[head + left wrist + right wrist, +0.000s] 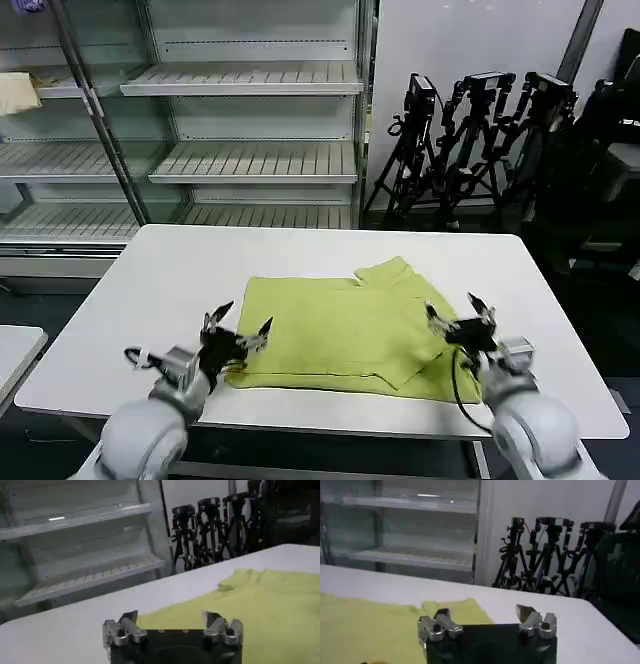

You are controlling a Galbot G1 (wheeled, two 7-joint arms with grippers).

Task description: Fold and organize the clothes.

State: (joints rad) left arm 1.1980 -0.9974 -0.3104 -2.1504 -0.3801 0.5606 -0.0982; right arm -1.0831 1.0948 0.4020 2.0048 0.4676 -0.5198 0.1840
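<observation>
The sleeve (392, 270) is attached to the shirt's limp far edge (310, 280). The sleeve will fold over along with that edge when I bring the shirt's corner toward me.
A lime yellow-green shirt (345, 335) lies partly folded on the white table (180, 270), one sleeve sticking out at its far right corner (392, 272). My left gripper (238, 325) hangs open just over the shirt's near left corner, nothing between its fingers. My right gripper (459, 311) is open over the shirt's near right edge, also holding nothing. From the left wrist, the left gripper (170, 616) has the shirt (265, 615) spreading out ahead of it. From the right wrist, the right gripper (482, 612) looks over the shirt (365, 625) and bare table.
Empty metal shelves (250, 160) stand behind the table. Black tripods (470, 140) are bunched at the back right. A pale cream cloth (18, 92) lies on a shelf at far left. A second table's corner (15, 350) shows at the left.
</observation>
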